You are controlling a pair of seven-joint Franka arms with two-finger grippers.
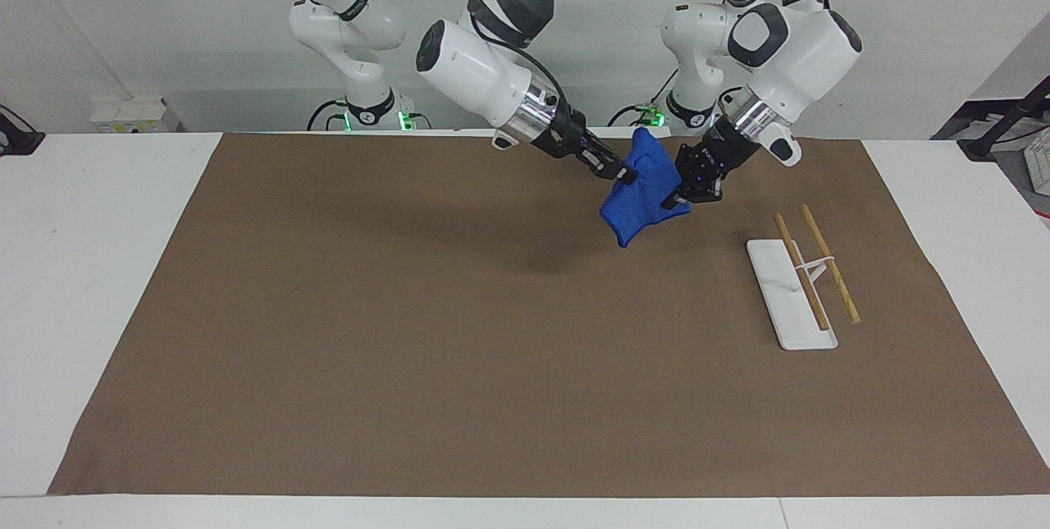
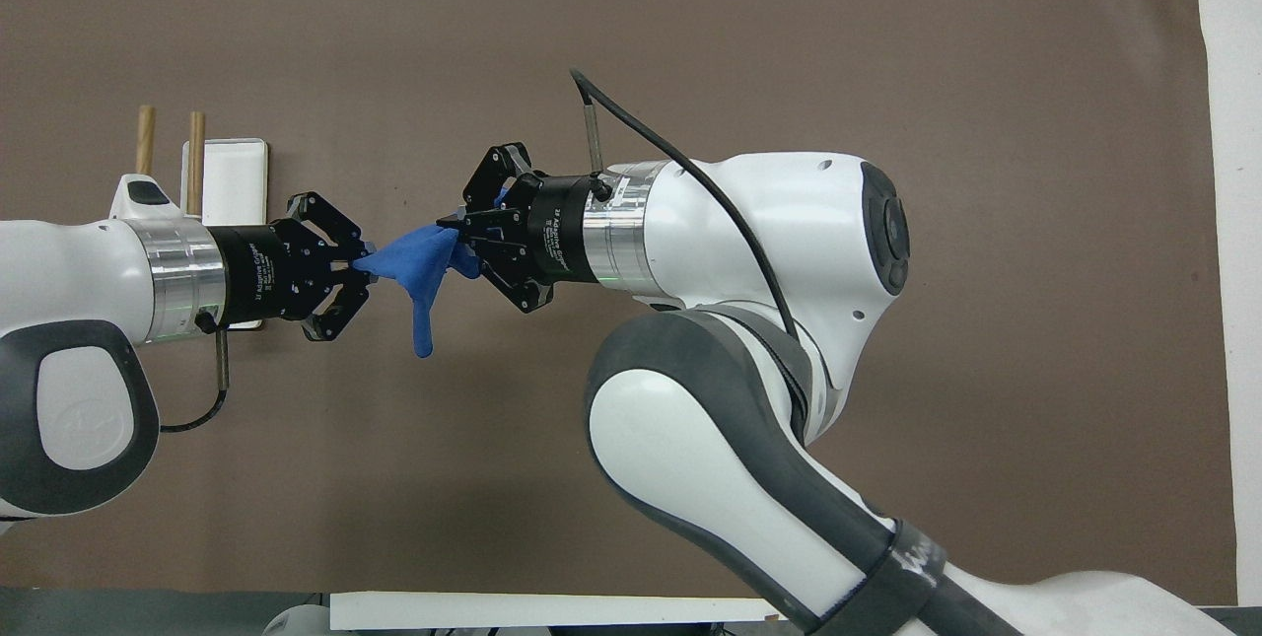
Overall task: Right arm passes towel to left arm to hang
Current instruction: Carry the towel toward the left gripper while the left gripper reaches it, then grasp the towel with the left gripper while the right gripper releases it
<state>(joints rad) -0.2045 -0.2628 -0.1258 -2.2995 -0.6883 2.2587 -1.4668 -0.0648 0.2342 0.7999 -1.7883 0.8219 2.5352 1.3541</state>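
Both of the robot's grippers are shut on the towel's edges [image 2: 462, 261], so the right gripper should open and back clear before the left gripper carries the towel to the rack's rods [image 1: 802, 273].
The bright blue towel [image 1: 642, 193] [image 2: 415, 266] hangs in the air between both grippers, above the brown mat near the robots' end. My right gripper [image 1: 627, 175] [image 2: 452, 230] is shut on one edge of it. Reaching in from the rack's side, my left gripper [image 1: 674, 202] [image 2: 367, 266] is shut on the towel's other edge, its outer links splayed. A loose corner of the cloth droops below both grips.
A small hanging rack [image 1: 800, 283] [image 2: 225, 184] with a white base and two wooden rods stands on the mat toward the left arm's end. The brown mat [image 1: 459, 348] covers most of the white table.
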